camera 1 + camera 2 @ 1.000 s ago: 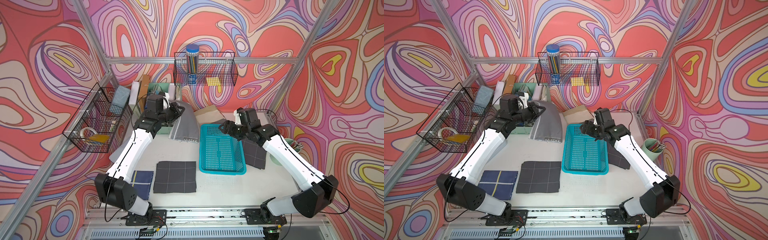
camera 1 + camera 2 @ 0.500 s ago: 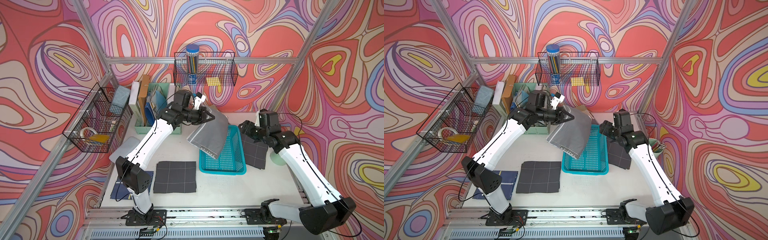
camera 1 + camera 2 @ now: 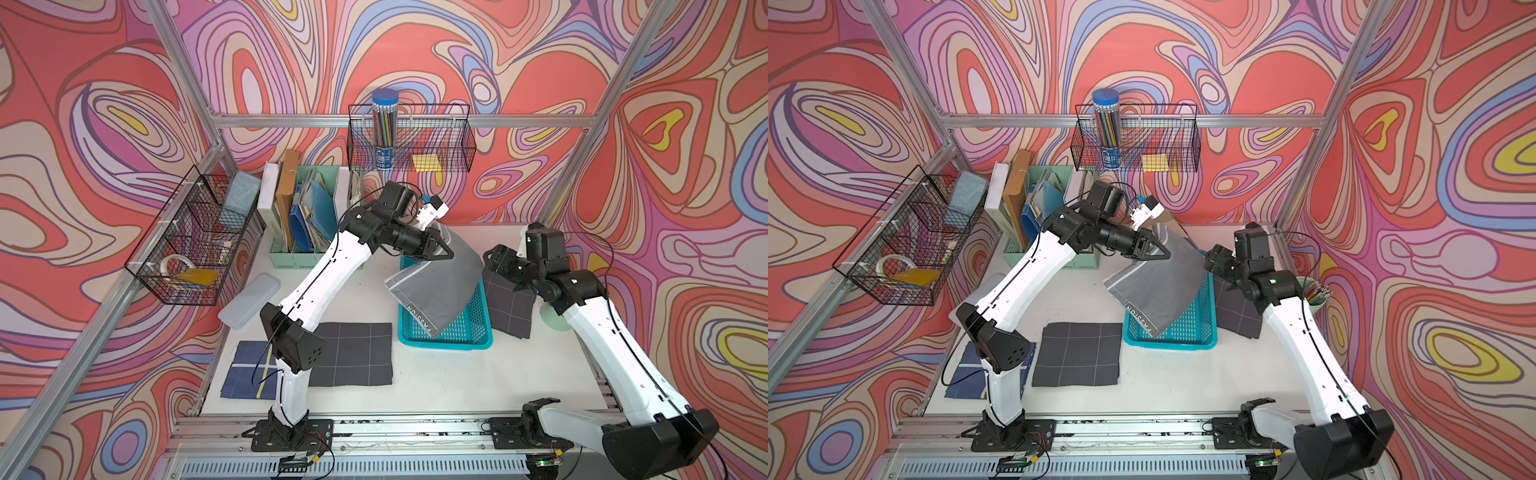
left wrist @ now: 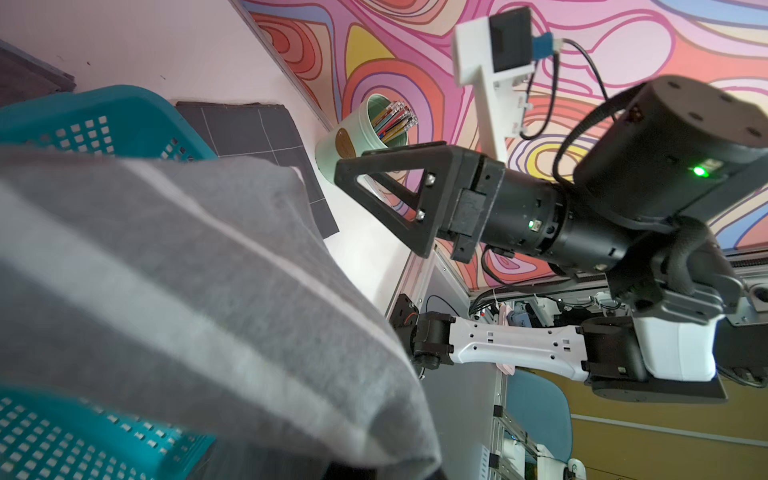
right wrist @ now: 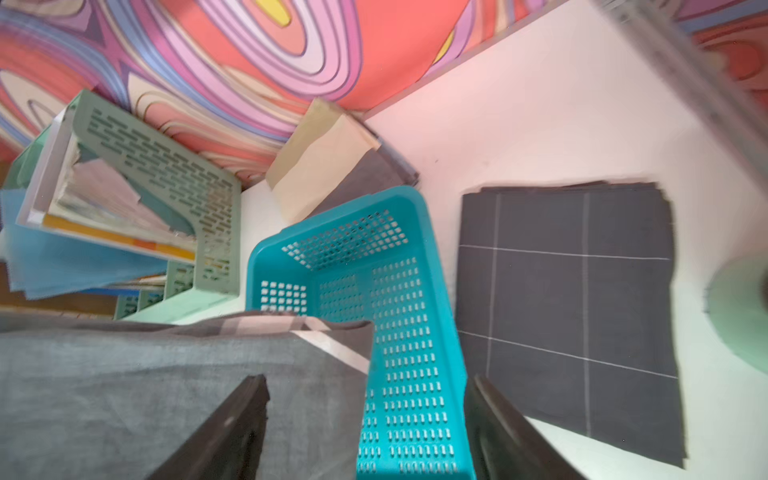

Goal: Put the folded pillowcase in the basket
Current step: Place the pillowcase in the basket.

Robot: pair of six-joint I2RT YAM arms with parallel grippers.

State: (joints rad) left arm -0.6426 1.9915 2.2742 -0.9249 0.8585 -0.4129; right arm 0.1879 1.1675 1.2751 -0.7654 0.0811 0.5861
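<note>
The grey pillowcase's lower end is hanging over the turquoise basket's opening. I should keep lowering the pillowcase's upper edge with my left gripper until it is inside the basket's sides.
A folded grey pillowcase with a white stripe hangs from my left gripper, which is shut on its upper edge. It slopes down over the turquoise basket, and its lower end hangs above it. In the left wrist view the cloth hides the jaws and lies across the basket. My right gripper is open above the basket's right wall, beside the pillowcase, holding nothing.
A dark grid cloth lies right of the basket; another and a blue cloth lie in front. A mint file organiser, wire baskets, a clear case and a pencil cup stand around.
My left arm swung the pillowcase from beside the file organiser rightward over the basket. My right gripper drew back from over the basket to its right side.
</note>
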